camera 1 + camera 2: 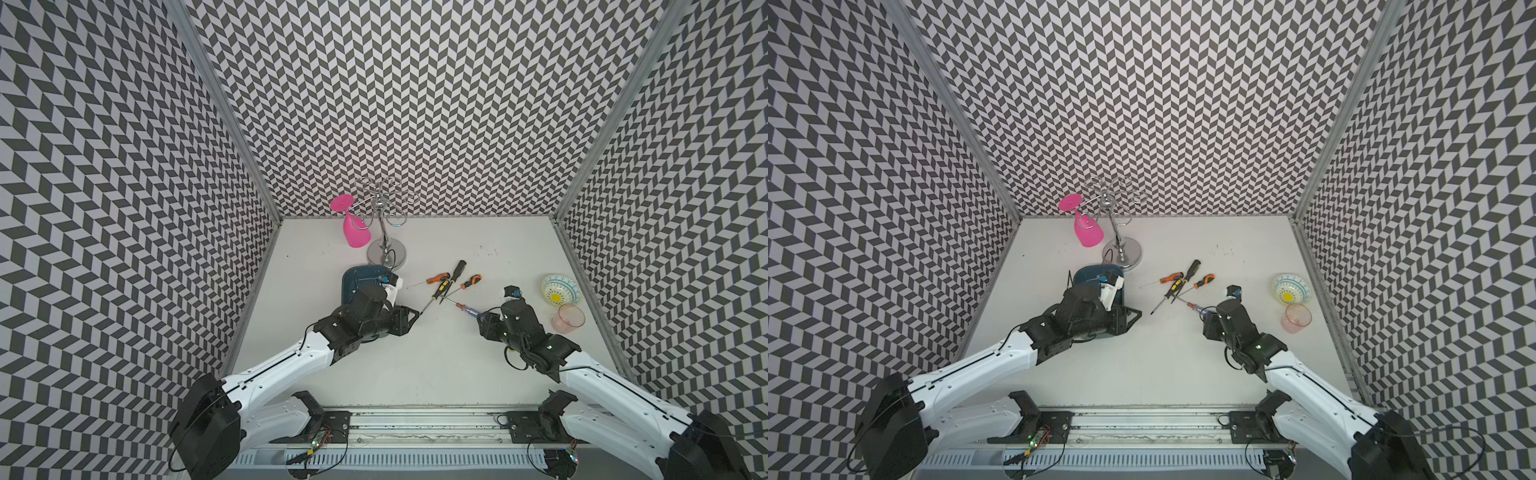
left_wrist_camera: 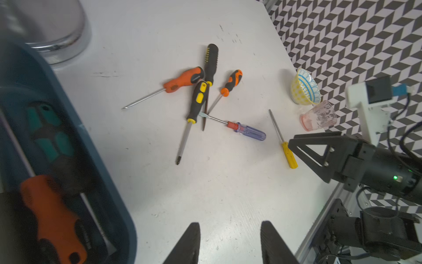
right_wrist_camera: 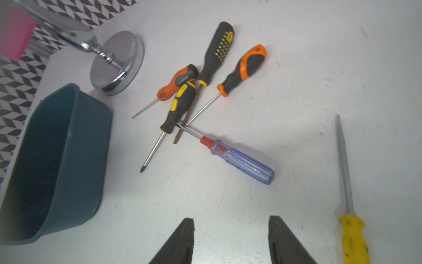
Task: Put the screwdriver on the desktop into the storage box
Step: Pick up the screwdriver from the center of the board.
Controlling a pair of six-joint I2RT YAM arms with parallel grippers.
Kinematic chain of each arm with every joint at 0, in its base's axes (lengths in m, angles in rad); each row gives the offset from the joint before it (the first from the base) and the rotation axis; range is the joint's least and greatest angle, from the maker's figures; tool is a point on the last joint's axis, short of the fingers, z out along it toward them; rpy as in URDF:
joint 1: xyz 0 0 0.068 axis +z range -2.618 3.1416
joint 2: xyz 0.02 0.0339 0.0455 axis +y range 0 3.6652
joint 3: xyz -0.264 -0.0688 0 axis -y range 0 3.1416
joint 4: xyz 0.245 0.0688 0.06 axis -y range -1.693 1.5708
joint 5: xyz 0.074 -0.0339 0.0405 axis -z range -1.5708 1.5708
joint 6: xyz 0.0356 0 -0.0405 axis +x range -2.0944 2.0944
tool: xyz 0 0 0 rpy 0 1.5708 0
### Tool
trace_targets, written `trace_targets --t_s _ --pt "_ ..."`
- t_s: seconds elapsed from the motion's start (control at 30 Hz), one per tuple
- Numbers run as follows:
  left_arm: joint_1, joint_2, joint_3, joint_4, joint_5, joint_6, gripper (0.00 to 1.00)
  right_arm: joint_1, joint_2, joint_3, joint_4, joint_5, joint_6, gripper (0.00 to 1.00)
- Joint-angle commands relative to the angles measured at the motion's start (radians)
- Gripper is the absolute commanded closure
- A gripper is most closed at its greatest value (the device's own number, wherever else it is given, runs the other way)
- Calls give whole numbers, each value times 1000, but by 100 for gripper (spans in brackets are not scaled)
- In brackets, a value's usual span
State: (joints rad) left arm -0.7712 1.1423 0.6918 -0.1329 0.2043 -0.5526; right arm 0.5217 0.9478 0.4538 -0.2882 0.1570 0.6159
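My open fingers are parallel to the yellow screwdriver [image 3: 346, 176], which lies clear of the pile, so my right gripper should carry on going to its handle [image 3: 354, 239] and close there.
Several screwdrivers lie in a loose pile [image 1: 446, 282] on the white desktop [image 1: 436, 357]. A clear blue-handled one [image 3: 242, 160] lies nearest my right gripper [image 3: 231, 219], which is open and empty just short of that handle. A small yellow screwdriver [image 3: 354, 237] lies beside this gripper. The dark teal storage box [image 1: 353, 278] sits left of the pile, partly hidden by my left arm. In the left wrist view it holds an orange-handled screwdriver [image 2: 52, 214] and a teal-and-black one [image 2: 49, 134]. My left gripper [image 2: 229, 225] is open and empty over bare desktop beside the box.
A chrome glass rack [image 1: 386, 249] with a hanging pink goblet [image 1: 355, 232] stands behind the box. A patterned bowl [image 1: 561, 289] and a pink glass [image 1: 568, 318] sit by the right rail. Patterned walls close three sides.
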Motion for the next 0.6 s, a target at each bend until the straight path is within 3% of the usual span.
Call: trace_targets --t_s 0.0,0.2,0.57 --pt "-43 31 -6 93 15 -6 53 -52 31 26 -52 18 34 42" --pt "-96 92 9 118 4 -4 53 -113 118 42 -106 27 89 41" --pt "-111 123 8 131 -2 -3 53 -126 327 148 -270 117 164 45"
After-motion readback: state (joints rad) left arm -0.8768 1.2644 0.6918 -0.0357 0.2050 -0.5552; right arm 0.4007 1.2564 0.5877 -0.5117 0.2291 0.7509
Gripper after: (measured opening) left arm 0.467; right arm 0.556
